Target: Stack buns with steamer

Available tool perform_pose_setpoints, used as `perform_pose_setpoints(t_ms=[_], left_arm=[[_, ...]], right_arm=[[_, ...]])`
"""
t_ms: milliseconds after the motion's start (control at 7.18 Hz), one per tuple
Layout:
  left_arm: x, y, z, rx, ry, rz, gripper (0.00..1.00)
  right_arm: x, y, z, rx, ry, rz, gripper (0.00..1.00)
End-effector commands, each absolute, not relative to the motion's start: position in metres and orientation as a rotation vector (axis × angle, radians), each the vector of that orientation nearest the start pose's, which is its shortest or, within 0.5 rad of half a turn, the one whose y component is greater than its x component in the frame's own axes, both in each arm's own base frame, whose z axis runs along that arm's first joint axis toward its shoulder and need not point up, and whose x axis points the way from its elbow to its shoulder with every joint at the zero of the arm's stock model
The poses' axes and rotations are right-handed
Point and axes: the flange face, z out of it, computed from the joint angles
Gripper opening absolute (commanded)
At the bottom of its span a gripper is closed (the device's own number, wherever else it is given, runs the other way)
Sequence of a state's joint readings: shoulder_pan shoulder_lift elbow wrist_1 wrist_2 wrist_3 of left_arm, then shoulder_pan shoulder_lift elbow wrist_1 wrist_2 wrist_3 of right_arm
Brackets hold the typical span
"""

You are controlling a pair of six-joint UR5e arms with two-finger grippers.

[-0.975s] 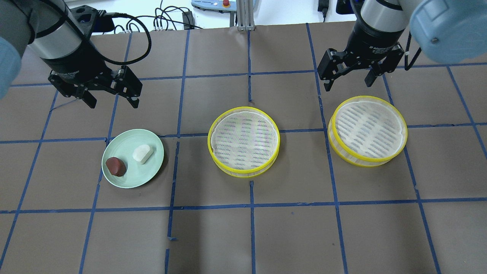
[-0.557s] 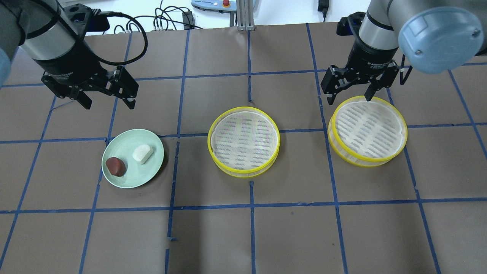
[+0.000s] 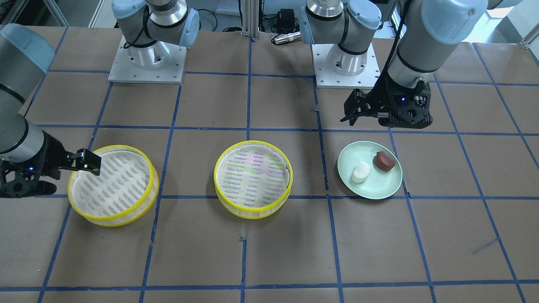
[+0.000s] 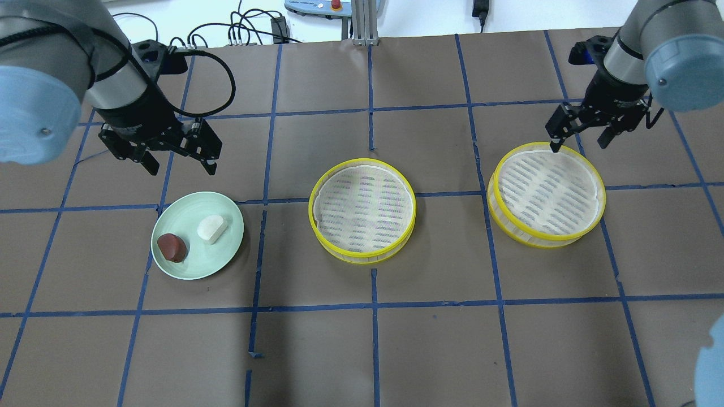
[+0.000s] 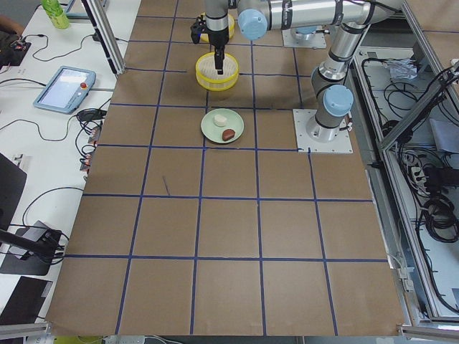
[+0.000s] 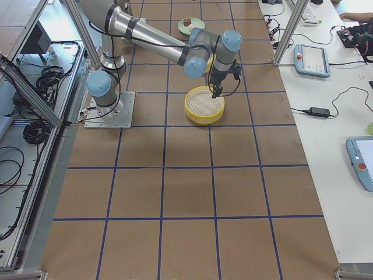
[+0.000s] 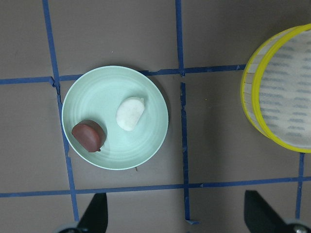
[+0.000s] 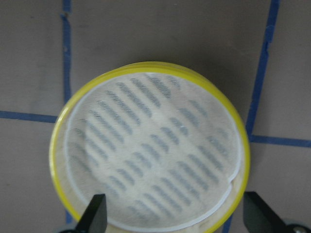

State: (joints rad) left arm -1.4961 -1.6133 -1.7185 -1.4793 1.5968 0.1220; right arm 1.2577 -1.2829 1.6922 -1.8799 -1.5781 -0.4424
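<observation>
Both yellow rims (image 3: 254,209) look equally wide, so the level (image 3: 113,186) by my right gripper will rest atop the middle level when I lower the level.
A white bun (image 4: 212,228) and a reddish-brown bun (image 4: 172,247) lie side by side on a pale green plate (image 4: 222,249) at the table's left. Two empty yellow-rimmed steamer tiers stand apart, one in the middle (image 4: 362,210) and one on the right (image 4: 546,193). My left gripper (image 4: 181,165) is open and empty, hovering just behind the plate. In the left wrist view the plate (image 7: 97,97) and both buns lie below its fingertips (image 7: 97,216). My right gripper (image 4: 578,144) is open and empty over the right tier's back rim. That tier fills the right wrist view (image 8: 153,150).
Brown paper with a blue tape grid covers the table (image 4: 373,350). Both arm bases (image 3: 147,54) stand at the robot's side. Cables and a tablet lie beyond the far table edge (image 4: 249,28).
My left gripper has come nearer to the plate. My right gripper has moved right and down to the back rim of the right steamer tier. Both stay open.
</observation>
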Motion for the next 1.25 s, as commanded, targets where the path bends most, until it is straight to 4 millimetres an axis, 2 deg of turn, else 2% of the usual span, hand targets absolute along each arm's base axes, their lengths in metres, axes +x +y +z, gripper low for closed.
perform_pose_setpoints(t_ms=[0,139,278,557,696,835,975,1114], left_arm=[[-0.081,-0.527,0.308,0.08,3.015,0.208,1.0],[-0.08,-0.536,0.274,0.081,3.013,0.19,1.0],[-0.08,-0.54,0.251,0.084,3.013,0.231,1.0],[-0.078,-0.546,0.208,0.083,3.006,0.349,1.0],[-0.078,-0.545,0.199,0.076,3.0,0.376,1.0],[-0.076,-0.537,0.192,0.059,2.979,0.414,1.0],[-0.075,-0.53,0.185,0.052,2.976,0.435,0.9],[-0.063,-0.53,0.184,0.023,2.98,0.443,0.57]], right_arm=[[-0.105,-0.566,0.242,-0.283,3.141,0.039,0.9],[-0.104,-0.558,0.217,-0.281,3.143,0.029,0.8],[-0.102,-0.552,0.208,-0.278,3.133,0.053,0.65],[-0.101,-0.55,0.208,-0.277,3.126,0.072,0.13],[-0.101,-0.551,0.209,-0.282,3.126,0.067,0.07],[-0.101,-0.551,0.21,-0.282,3.125,0.063,0.07],[-0.102,-0.552,0.214,-0.282,3.13,0.054,0.07],[-0.102,-0.553,0.217,-0.285,3.132,0.059,0.05]])
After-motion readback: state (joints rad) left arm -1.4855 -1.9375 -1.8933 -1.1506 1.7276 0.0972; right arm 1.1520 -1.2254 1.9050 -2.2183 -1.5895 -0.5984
